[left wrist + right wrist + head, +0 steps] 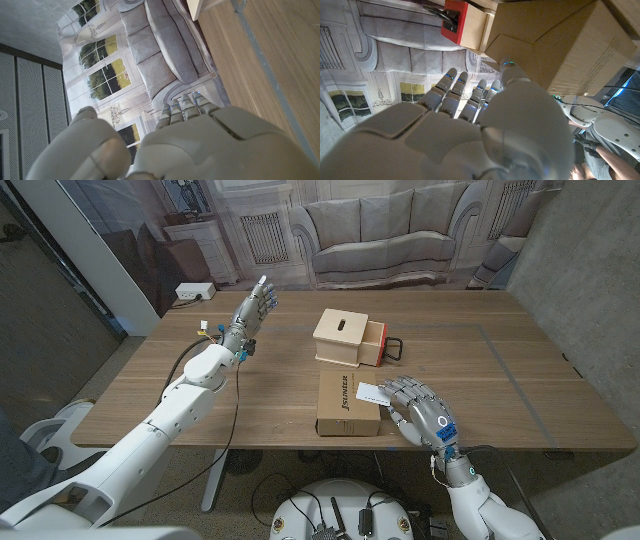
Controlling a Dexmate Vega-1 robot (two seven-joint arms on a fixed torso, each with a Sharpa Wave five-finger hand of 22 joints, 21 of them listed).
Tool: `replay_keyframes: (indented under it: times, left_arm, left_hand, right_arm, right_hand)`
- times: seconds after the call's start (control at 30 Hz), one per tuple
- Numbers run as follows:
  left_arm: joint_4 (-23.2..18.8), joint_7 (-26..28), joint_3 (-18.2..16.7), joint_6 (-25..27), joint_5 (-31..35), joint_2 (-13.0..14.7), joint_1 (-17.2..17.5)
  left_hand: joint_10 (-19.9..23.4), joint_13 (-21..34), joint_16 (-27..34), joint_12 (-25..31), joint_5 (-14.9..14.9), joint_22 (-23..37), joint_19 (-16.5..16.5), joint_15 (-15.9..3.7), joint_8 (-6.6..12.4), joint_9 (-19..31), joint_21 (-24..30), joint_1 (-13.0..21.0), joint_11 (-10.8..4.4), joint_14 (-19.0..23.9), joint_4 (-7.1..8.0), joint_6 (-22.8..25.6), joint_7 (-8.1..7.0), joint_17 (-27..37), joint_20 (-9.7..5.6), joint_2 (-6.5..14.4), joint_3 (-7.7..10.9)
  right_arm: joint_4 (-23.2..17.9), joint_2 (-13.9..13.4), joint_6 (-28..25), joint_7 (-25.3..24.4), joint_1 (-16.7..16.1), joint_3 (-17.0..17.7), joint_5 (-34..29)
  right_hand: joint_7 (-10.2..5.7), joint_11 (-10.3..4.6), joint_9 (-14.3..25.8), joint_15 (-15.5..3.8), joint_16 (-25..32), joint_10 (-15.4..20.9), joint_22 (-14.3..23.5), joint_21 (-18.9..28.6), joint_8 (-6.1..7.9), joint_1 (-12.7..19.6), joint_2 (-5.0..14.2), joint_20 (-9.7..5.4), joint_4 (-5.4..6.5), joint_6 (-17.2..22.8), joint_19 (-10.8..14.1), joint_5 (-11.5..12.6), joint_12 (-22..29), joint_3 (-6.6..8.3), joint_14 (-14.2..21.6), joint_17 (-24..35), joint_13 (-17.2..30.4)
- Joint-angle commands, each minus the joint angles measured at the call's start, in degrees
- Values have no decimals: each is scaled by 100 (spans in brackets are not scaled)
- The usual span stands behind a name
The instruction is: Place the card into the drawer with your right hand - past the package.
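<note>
I expect the white card (373,394) to stay flat and free of sagging when I lift it, because its end sticks straight out past the package's edge (379,400).
A white card (371,393) lies on top of the brown cardboard package (345,408), near its right edge. Behind the package stands a light wooden box (339,336) whose red-fronted drawer (380,343) is pulled out to the right, with a black handle (395,349). My right hand (418,412) sits just right of the package, its fingers spread and reaching to the card's right end; I cannot tell if they touch it. In the right wrist view the package (580,45) and drawer (461,22) lie beyond my fingers (452,92). My left hand (252,308) is raised at the far left, fingers apart, holding nothing.
A thin taped line (505,370) runs across the table to the right of the box. The table's front edge (300,446) is close to the package. A white socket box (193,291) sits beyond the far left corner.
</note>
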Motion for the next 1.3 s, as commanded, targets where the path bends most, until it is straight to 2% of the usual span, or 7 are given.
replay_keyframes:
  times: [0.03, 0.4, 0.63, 0.7, 0.73, 1.1, 1.3]
  left_arm:
    - [113, -8, 40, 47, 10, -45, -86]
    - [212, -46, 75, 50, 18, -80, -155]
    - [247, -66, 96, 37, 22, -106, -181]
    - [255, -72, 98, 31, 22, -108, -182]
    - [259, -75, 98, 25, 20, -111, -181]
    - [205, -30, 66, 42, -5, -75, -85]
    - [150, -4, 52, 62, -3, -45, -46]
  left_hand:
    - [8, 23, 4, 7, -19, 18, -41, -15, -11, 9, -4, 23, -5, 3, 2, 4, 20, 18, -86, -30, -24]
    - [10, 24, 4, 8, -23, 18, -46, -10, -10, 9, -5, 29, -1, 3, 2, 7, 24, 18, -82, -25, -34]
    - [8, 24, 4, 7, -25, 18, -47, -15, -10, 9, -4, 32, -5, 1, 2, 6, 26, 18, -81, -23, -41]
    - [11, 24, 4, 8, -26, 18, -46, -17, -9, 9, -4, 33, -3, 3, 2, 9, 21, 18, -84, -23, -43]
    - [7, 24, 4, 7, -26, 18, -49, -17, -8, 9, -5, 34, -1, 3, 2, 12, 22, 18, -83, -22, -44]
    - [14, 24, 4, 9, -29, 18, -53, -16, -7, 9, -5, 39, -19, 1, 2, 14, 17, 19, -81, -19, -55]
    - [17, 24, 5, 10, -30, 18, -54, -16, -7, 9, -5, 42, -8, 4, 2, 16, 14, 19, -81, -17, -60]
  right_arm:
    - [167, 81, 91, -3, 209, -96, 42]
    - [289, 143, 157, -124, 286, -163, 67]
    - [294, 165, 113, -220, 260, -162, 85]
    - [286, 157, 114, -222, 262, -164, 87]
    - [280, 155, 108, -219, 261, -163, 88]
    - [270, 143, 169, -229, 278, -170, 123]
    - [312, 167, 248, -260, 319, -201, 125]
  right_hand:
    - [15, 11, 17, -829, 7, 70, 13, 21, 60, -18, 5, -639, 12, 47, 46, -11, 36, -8, 55, 5, 7]
    - [19, 13, 18, -845, 2, 117, 14, 26, 120, -33, 24, -631, 17, 244, 59, -41, 45, -25, 91, -5, 5]
    - [19, 9, 98, -862, -18, 205, 15, 29, 304, -30, 24, -638, -1, 620, 77, -83, 48, -56, 117, -19, 2]
    - [11, 10, 178, -874, -19, 241, 16, 28, 435, -23, 28, -644, -11, 782, 79, -97, 36, -71, 136, -12, -1]
    - [11, 10, 191, -867, -23, 244, 16, 29, 455, -25, 26, -641, -12, 801, 83, -99, 32, -76, 127, -10, -1]
    - [19, 11, 230, -879, -7, 246, 17, 40, 496, -26, 27, -654, -13, 816, 112, -104, 23, -86, 171, -3, -2]
    - [26, 12, 294, -888, -2, 260, 19, 42, 590, -34, 28, -659, -12, 898, 122, -110, 15, -102, 199, 4, -1]
